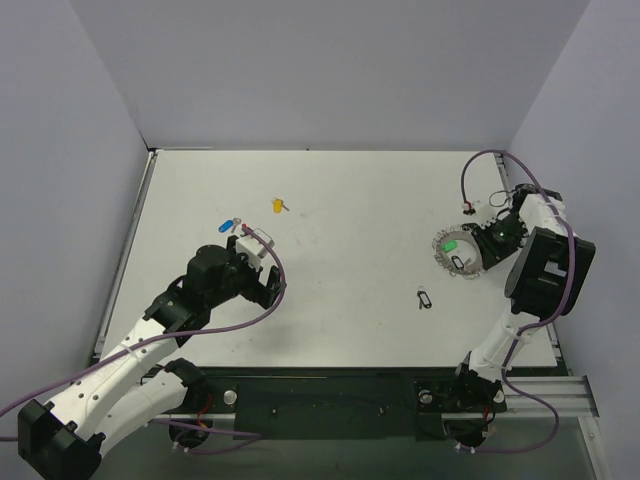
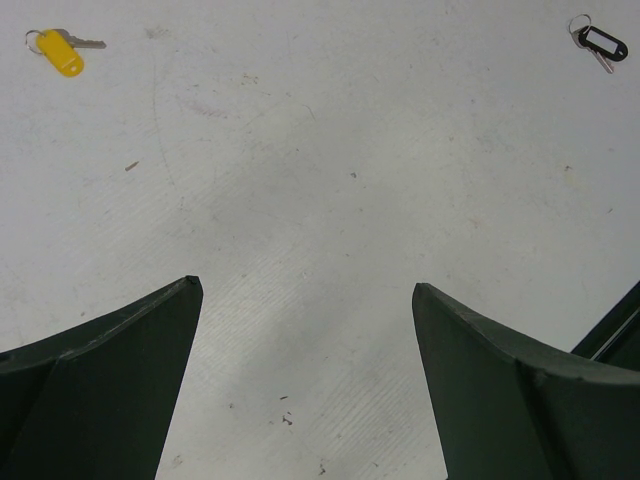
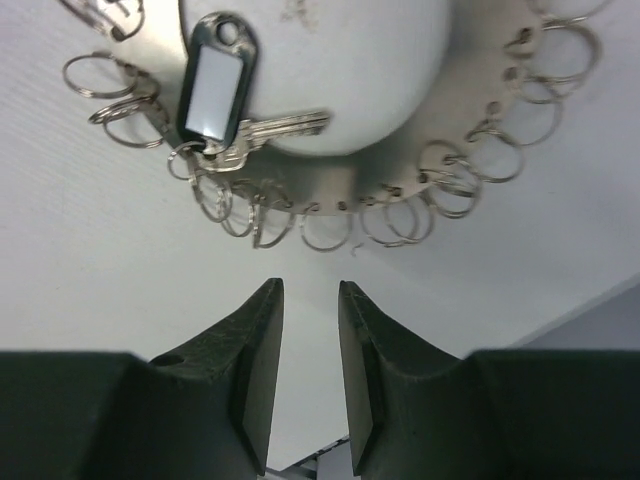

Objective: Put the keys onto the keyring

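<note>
My right gripper should move in and close its empty fingers on a split ring near the black-tagged key, as they are short of the keyring's rim.
The keyring is a round disc edged with many small split rings, at the right of the table. A green key and a black-tagged key lie on it. In the right wrist view the black-tagged key hangs on a ring of the keyring. My right gripper sits just short of the rings, its jaws a narrow gap apart and empty; it also shows in the top view. A yellow key, a blue key and a loose black key lie on the table. My left gripper is wide open and empty over bare table.
The white table is walled in grey at the left, back and right. A black rail runs along the near edge between the arm bases. Purple cables loop off both arms.
</note>
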